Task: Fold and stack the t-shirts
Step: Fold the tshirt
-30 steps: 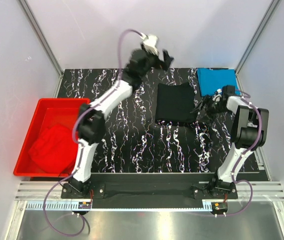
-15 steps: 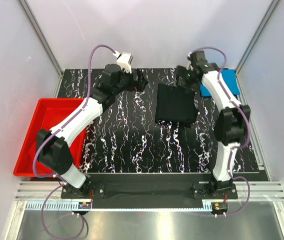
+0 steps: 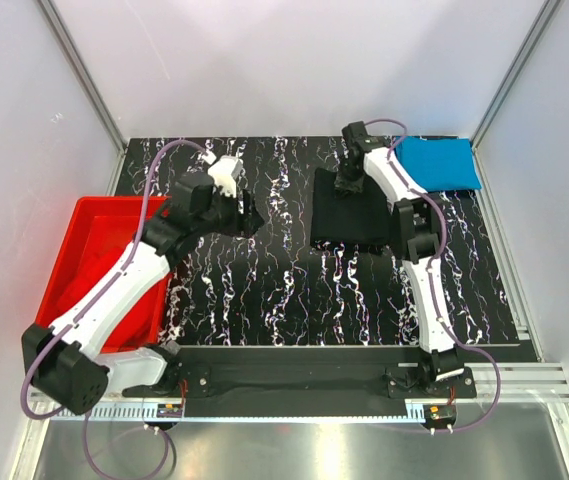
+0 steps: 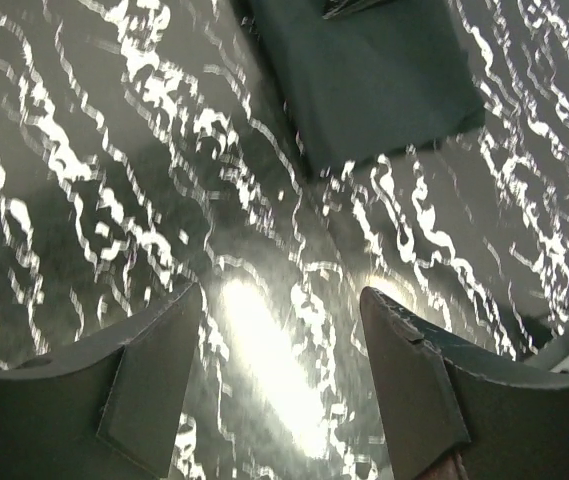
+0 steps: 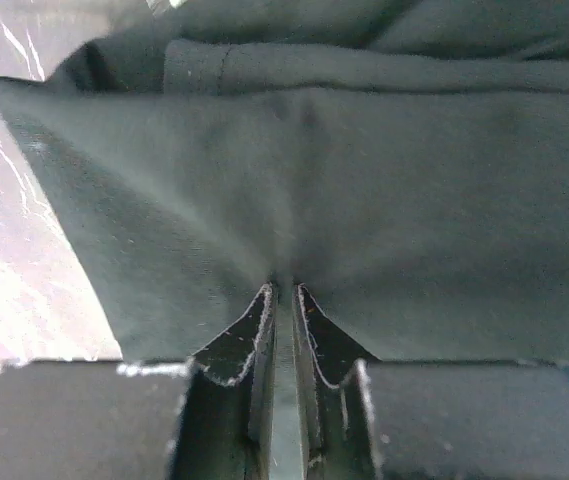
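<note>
My right gripper should pull the black t-shirt (image 3: 350, 218) to the table's middle (image 3: 322, 262) before both grippers straighten it, because it lies off toward the blue t-shirt, away from my left gripper.
A folded black t-shirt (image 3: 349, 212) lies right of the table's middle. My right gripper (image 3: 347, 182) is at its far edge, and the right wrist view shows that gripper (image 5: 285, 289) shut on a pinch of the black t-shirt (image 5: 364, 200). A folded bright blue t-shirt (image 3: 436, 162) rests at the far right corner. My left gripper (image 3: 245, 216) hovers over bare table left of the black shirt. Seen from the left wrist, it (image 4: 279, 300) is open and empty, with the black t-shirt (image 4: 374, 75) ahead of it. The red t-shirt is partly hidden under my left arm.
A rigid red tub (image 3: 76, 232) sits at the table's left edge, with my left arm stretched across it. The black marbled table (image 3: 284, 290) runs between the arms. Metal posts and pale walls enclose the back and sides.
My left arm swung back from the far edge toward the near left, its jaws a little narrower. My right arm moved from the right side to the black shirt's far edge and closed on it.
</note>
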Controlling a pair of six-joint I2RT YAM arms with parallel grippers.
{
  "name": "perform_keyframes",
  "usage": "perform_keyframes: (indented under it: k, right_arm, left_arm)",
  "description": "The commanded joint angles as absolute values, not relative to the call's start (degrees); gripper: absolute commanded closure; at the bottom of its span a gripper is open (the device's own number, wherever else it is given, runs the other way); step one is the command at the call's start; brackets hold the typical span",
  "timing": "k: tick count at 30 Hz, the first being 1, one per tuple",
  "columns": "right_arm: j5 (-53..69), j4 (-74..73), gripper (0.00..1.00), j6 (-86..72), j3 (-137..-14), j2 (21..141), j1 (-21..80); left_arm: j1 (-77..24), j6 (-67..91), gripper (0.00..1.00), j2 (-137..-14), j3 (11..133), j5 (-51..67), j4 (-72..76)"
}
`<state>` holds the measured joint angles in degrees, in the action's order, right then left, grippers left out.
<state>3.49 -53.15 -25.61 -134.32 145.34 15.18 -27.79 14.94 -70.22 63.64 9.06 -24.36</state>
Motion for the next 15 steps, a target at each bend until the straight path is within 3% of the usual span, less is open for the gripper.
perform_keyframes:
  k: [1, 8, 15]
  right_arm:
    - [3.6, -54.13, 0.83, -23.82, -139.13, 146.6, 18.63]
    - [9.22, -55.11, 0.84, -12.42, -128.25, 141.97, 25.13]
    - [11.95, -48.89, 0.81, -7.56, -97.01, 121.05, 30.41]
  left_arm:
    - [-27.77, 15.29, 0.3, -66.19, 61.79, 7.13, -25.05]
    - [-27.69, 15.29, 0.27, -66.09, 62.57, 0.44, -26.72]
    - [-27.69, 15.82, 0.27, -70.66, 63.81, -3.78, -28.21]
